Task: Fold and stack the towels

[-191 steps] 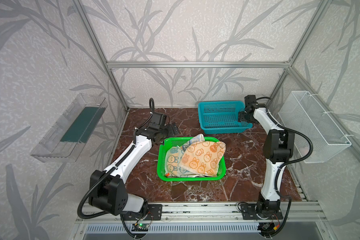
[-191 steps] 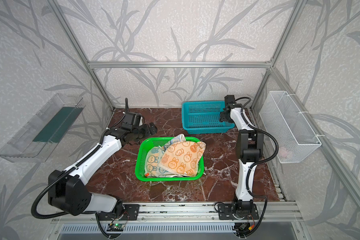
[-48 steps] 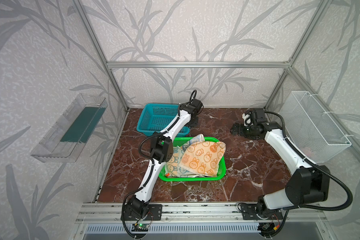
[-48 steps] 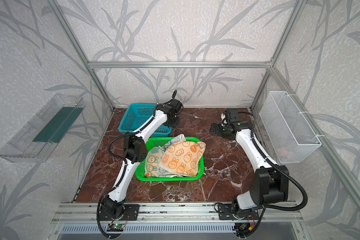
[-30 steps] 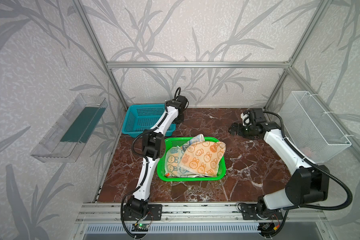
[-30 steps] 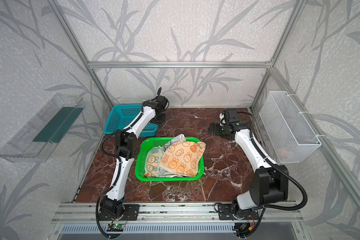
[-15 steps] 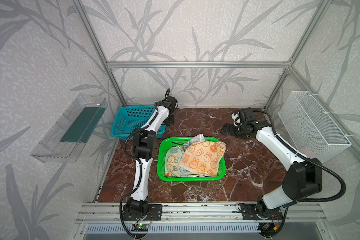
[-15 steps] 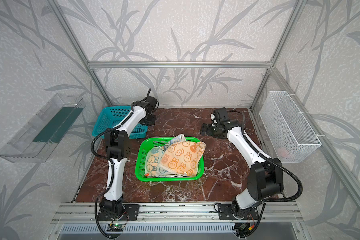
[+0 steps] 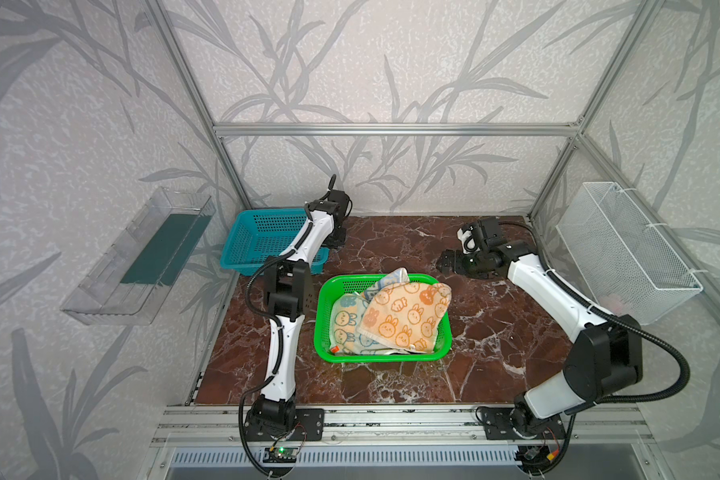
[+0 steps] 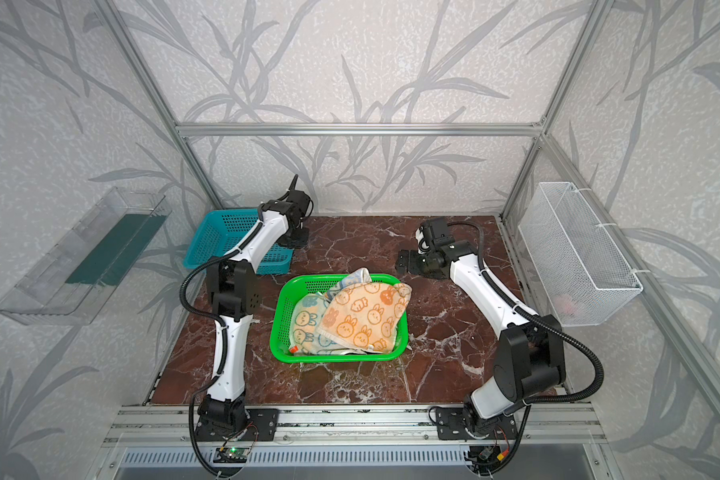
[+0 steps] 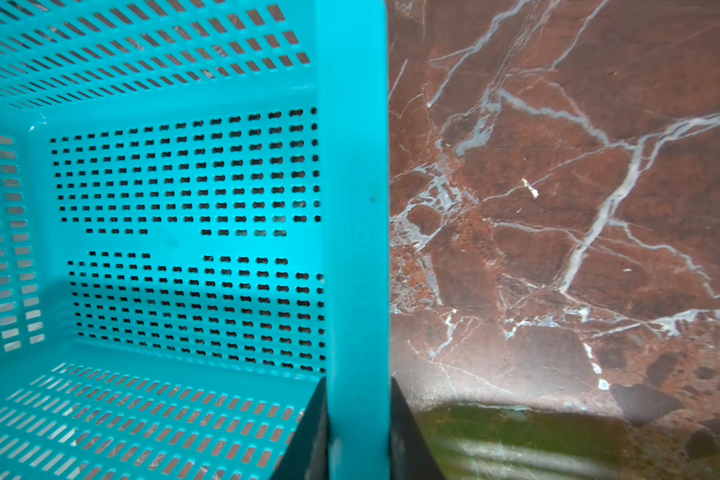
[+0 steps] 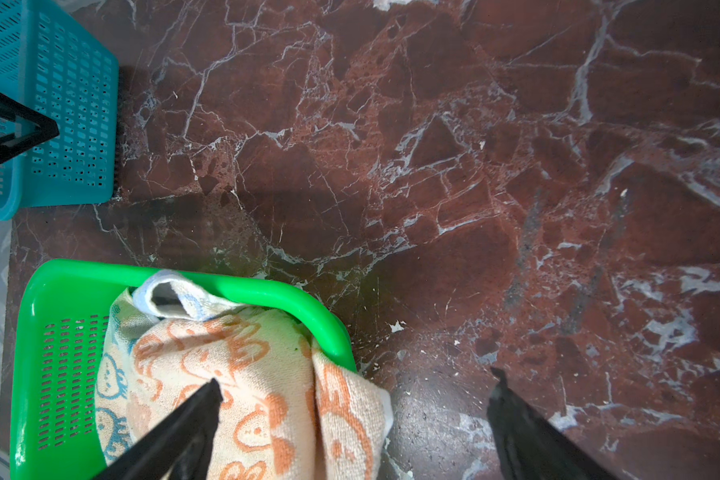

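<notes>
The green basket fills the middle of the marble. My right gripper should pull the basket aside by its rim [image 9: 448,339] before I fold the towels.
Several bunny-print towels lie heaped in the green basket [image 9: 320,324] [image 10: 276,328]. A peach-orange towel [image 9: 404,318] [image 10: 364,313] [image 12: 246,374] lies on top of a cream-and-blue towel [image 9: 346,322] [image 10: 306,320]. My left gripper [image 9: 335,243] [image 10: 294,240] [image 11: 358,380] is shut on the right rim of the blue basket [image 9: 267,212] [image 10: 233,212] [image 11: 350,208] at the back left. My right gripper [image 9: 445,264] [image 10: 406,262] [image 12: 355,378] hangs open above the green basket's far right corner, holding nothing.
A white wire basket [image 9: 624,249] hangs on the right wall and a clear plastic shelf [image 9: 142,257] on the left wall. Bare red marble tabletop [image 9: 495,332] lies right of and in front of the green basket.
The left arm has dragged the blue basket leftward into the back left corner. The right gripper, still open, has moved left toward the green basket's far right corner.
</notes>
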